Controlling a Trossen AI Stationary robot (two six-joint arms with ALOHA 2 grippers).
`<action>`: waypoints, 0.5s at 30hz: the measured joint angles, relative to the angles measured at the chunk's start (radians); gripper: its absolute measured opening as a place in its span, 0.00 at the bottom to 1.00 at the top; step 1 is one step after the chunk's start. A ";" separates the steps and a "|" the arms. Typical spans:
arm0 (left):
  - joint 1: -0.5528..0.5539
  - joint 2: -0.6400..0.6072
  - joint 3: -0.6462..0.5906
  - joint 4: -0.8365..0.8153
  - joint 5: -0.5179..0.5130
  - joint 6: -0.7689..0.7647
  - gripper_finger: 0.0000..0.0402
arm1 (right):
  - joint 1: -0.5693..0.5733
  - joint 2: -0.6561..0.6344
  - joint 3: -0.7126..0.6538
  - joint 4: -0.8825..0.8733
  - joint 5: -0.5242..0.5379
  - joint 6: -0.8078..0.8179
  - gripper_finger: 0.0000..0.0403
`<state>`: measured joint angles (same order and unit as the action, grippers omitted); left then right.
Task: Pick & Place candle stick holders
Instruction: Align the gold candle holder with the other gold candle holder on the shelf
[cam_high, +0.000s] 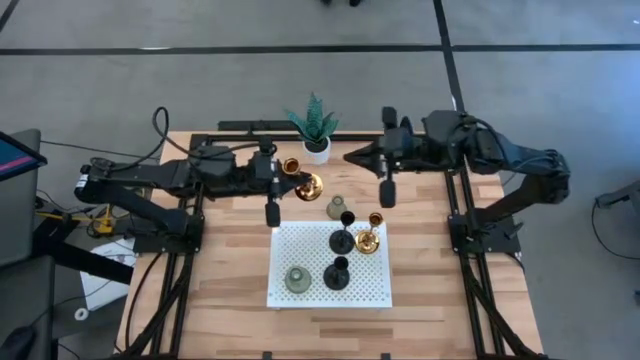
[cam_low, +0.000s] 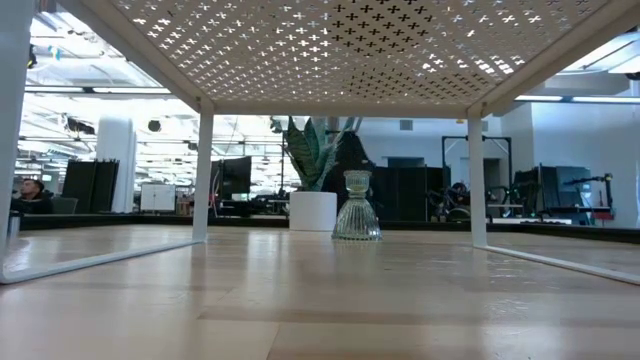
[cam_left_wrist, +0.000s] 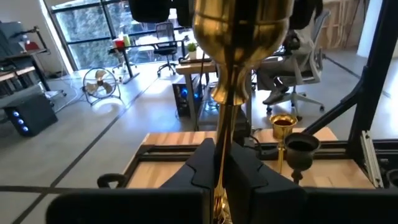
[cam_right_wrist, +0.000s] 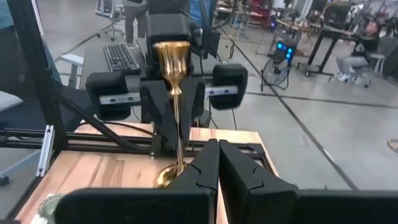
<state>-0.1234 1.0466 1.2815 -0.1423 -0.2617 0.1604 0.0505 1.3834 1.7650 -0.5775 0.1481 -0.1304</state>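
Observation:
The lifted gold holder (cam_high: 291, 165) is in my left gripper, a long way from the standing gold one, so next my right gripper opens and grabs the lifted holder's stem (cam_right_wrist: 177, 102).
My left gripper (cam_high: 297, 178) is shut on a shiny gold stemmed candle stick holder (cam_high: 303, 180) above the table's far middle; its cup (cam_left_wrist: 242, 25) fills the left wrist view. My right gripper (cam_high: 350, 155) is shut and empty, facing it from the right (cam_right_wrist: 217, 155). On a white perforated stand (cam_high: 300, 240) two black holders (cam_high: 343, 240), another gold one (cam_high: 368, 238) and a grey-green one (cam_high: 297, 280) stand upright. A second grey-green holder (cam_high: 336, 208) rests on its base on the wood (cam_low: 357, 205). My left gripper pinches the gold holder's thin stem (cam_left_wrist: 222, 134) between its two fingers, below the cup. The fingers come level from the table's left, across the stem. The holder stands roughly upright, cup up and base (cam_right_wrist: 166, 176) down, lifted clear of the table.
A green spiky plant in a white pot (cam_high: 315, 140) stands at the far edge, between the two grippers. The white stand takes up the table's middle on thin legs (cam_low: 203, 175). Bare wood lies to its left, right and near side.

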 joint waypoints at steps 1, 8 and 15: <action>0.000 0.000 0.003 -0.002 -0.001 0.000 0.04 | -0.001 0.019 0.015 0.003 0.000 -0.003 0.00; 0.000 -0.013 0.011 0.000 -0.001 0.000 0.04 | -0.022 0.142 0.094 0.008 -0.020 -0.017 0.00; 0.000 -0.019 0.012 -0.045 -0.028 0.000 0.04 | -0.021 0.207 0.160 0.041 -0.019 -0.037 0.03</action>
<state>-0.1236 1.0273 1.2934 -0.1870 -0.2899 0.1607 0.0292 1.5909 1.9249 -0.5365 0.1287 -0.1673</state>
